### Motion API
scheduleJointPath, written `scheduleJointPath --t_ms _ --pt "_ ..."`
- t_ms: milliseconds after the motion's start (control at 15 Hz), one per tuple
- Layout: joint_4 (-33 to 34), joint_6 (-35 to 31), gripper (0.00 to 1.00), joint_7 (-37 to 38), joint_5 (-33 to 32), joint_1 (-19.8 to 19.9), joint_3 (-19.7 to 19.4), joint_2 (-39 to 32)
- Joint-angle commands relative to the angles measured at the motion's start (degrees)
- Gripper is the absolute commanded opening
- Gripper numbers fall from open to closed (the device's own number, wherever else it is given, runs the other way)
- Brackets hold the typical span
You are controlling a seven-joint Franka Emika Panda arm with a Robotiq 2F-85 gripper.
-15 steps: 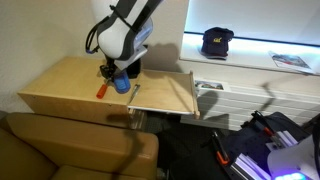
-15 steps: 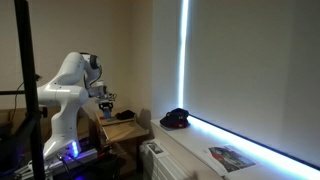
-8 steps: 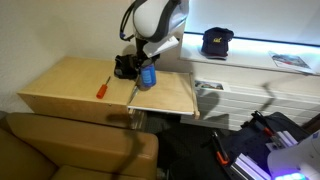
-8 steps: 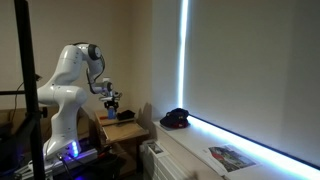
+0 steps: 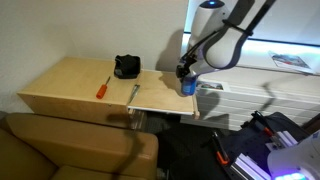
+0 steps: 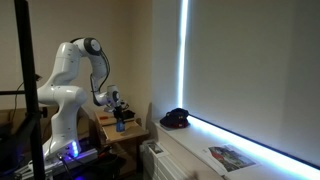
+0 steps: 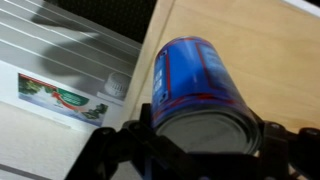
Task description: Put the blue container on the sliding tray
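Note:
The blue container is hanging near the sliding tray's edge (image 5: 196, 103) by the radiator. Next, my gripper moves it inward above the tray's middle (image 5: 169, 97) before letting it down.
My gripper (image 5: 186, 74) is shut on the blue container (image 5: 187, 84), a small blue cylinder with a grey-silver top. I hold it at the far right end of the sliding tray (image 5: 160, 96), a thin light-wood board beside the desk top. In the wrist view the blue container (image 7: 195, 85) fills the middle between my dark fingers (image 7: 120, 150), over the tray (image 7: 270, 60) near its edge. In an exterior view my gripper (image 6: 120, 112) holds the container (image 6: 121, 124) just above the tray; whether it touches the board I cannot tell.
A black boxy object (image 5: 127, 67) and a red-orange tool (image 5: 101, 88) lie on the thick desk top (image 5: 70, 85). A white radiator (image 5: 235, 100) stands right of the tray. A black cap (image 5: 216, 41) lies on the sill. A brown sofa (image 5: 70, 150) stands in front.
My gripper has carried the blue container from the desk top by the black box rightwards across the tray to its far right end. The box and red tool stayed put.

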State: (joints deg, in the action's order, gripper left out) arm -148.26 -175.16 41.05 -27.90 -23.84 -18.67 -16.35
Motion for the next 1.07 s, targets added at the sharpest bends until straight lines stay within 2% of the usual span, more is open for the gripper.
scheduleJointPath --t_ms 0,200,333,467,733,800,933,1000 --pt "-2.1 -7.7 0.58 14.7 -13.4 -7.3 -16.0 0.1" --pt "-2.3 -15.5 0.58 22.8 -14.3 -17.7 -30.2 -2.8" --pt "-2.3 -19.5 0.58 22.5 -12.3 -21.7 -33.0 -2.7" --pt "-1.5 -18.6 0.58 20.8 -13.3 -25.5 -32.7 -1.1" --pt "1.1 -14.4 0.58 22.7 -13.8 -25.2 -23.4 -0.5" --pt "-0.3 -16.6 0.83 22.1 -13.5 -26.0 -26.0 -1.5" --pt "0.4 -15.5 0.83 23.1 -13.4 -26.1 -23.5 -1.6" --pt "0.6 -15.4 0.58 23.1 -13.4 -26.1 -23.4 -1.6"
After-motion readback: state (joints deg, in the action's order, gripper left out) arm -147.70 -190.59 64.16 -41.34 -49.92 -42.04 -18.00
